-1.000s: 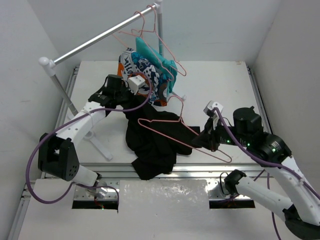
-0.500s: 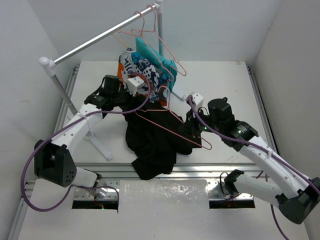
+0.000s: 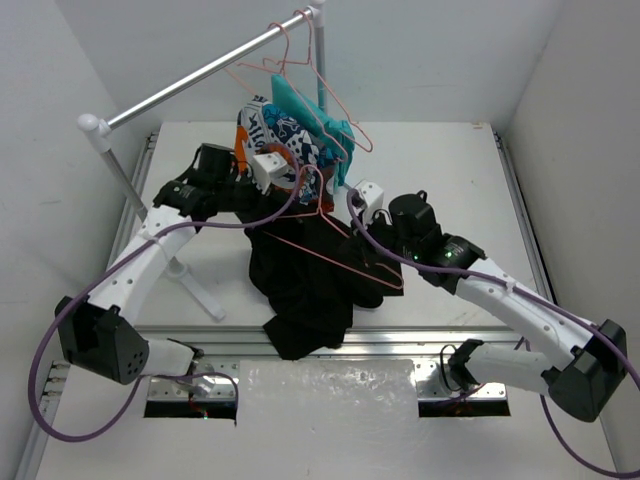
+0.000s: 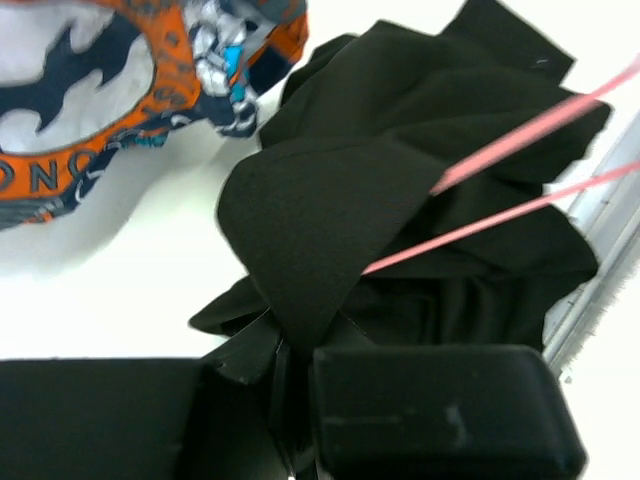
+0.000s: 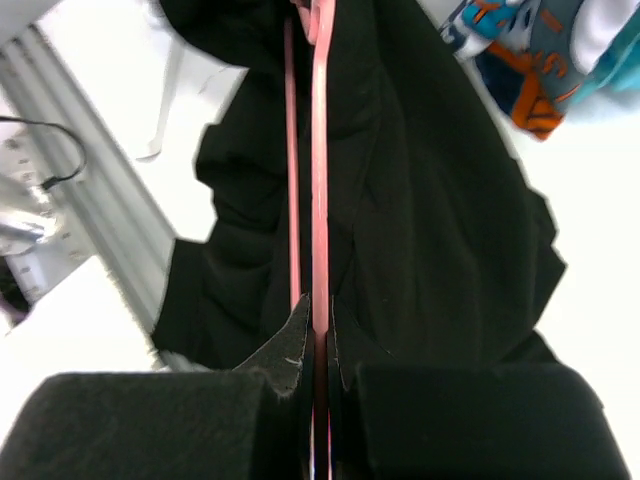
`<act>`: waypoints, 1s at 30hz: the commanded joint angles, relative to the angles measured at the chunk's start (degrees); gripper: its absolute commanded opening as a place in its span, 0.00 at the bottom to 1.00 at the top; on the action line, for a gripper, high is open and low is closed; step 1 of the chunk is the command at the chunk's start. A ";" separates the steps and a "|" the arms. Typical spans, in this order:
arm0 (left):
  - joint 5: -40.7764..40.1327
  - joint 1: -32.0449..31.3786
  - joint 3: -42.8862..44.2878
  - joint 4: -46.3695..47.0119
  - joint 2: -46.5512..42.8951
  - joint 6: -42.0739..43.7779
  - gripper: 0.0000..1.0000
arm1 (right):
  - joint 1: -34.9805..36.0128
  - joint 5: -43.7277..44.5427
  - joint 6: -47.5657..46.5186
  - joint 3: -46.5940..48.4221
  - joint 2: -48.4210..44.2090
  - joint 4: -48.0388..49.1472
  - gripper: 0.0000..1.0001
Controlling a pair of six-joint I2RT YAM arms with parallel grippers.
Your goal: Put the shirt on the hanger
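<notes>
The robot's left gripper is holding the shirt's fold up against the patterned garment [image 3: 262,132], so both grippers need to lower the shirt and hanger toward the front metal rail [image 3: 235,341], clear of it.
The black shirt [image 3: 300,285] lies crumpled on the white table, with one part pulled up toward my left gripper [image 3: 252,205]. In the left wrist view that gripper [image 4: 293,345] is shut on a fold of the shirt [image 4: 330,200]. The pink wire hanger [image 3: 335,245] is held over the shirt, its hook up near the patterned garment. My right gripper [image 3: 383,252] is shut on it. In the right wrist view the gripper [image 5: 320,330] pinches one hanger wire [image 5: 320,150], with the shirt [image 5: 430,210] below. Two hanger wires [image 4: 480,225] cross the left wrist view.
A clothes rack with a silver rail [image 3: 200,75] stands at the back left, its foot [image 3: 195,285] on the table. Other pink hangers [image 3: 335,95], a teal garment [image 3: 310,112] and an orange-blue-white patterned garment [image 3: 285,135] hang from the rail. A metal rail [image 3: 330,345] edges the table's front.
My right arm has swung left and away from me, carrying the hanger over the shirt toward the rack. My left gripper has risen, still holding the shirt.
</notes>
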 commanded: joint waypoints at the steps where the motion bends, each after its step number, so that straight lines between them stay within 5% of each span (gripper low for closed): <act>1: 4.72 -0.56 4.28 -5.40 -3.80 2.45 0.03 | 1.12 7.36 -2.55 3.33 0.33 5.74 0.00; 6: -0.30 -0.56 5.86 -8.13 -5.73 3.76 0.04 | 1.73 11.52 -4.14 3.78 -0.20 8.19 0.00; 10: 6.17 -1.08 10.07 -11.20 -5.64 4.29 0.04 | 2.96 8.71 -5.54 3.86 1.47 11.97 0.00; 20: 11.73 -7.77 12.72 -13.23 -8.46 6.40 0.05 | 4.29 -6.93 -11.44 -1.31 2.97 27.70 0.00; 30: 20.62 -8.03 10.00 -17.19 -13.98 14.83 0.03 | 4.29 4.66 -7.66 -9.48 2.35 34.55 0.00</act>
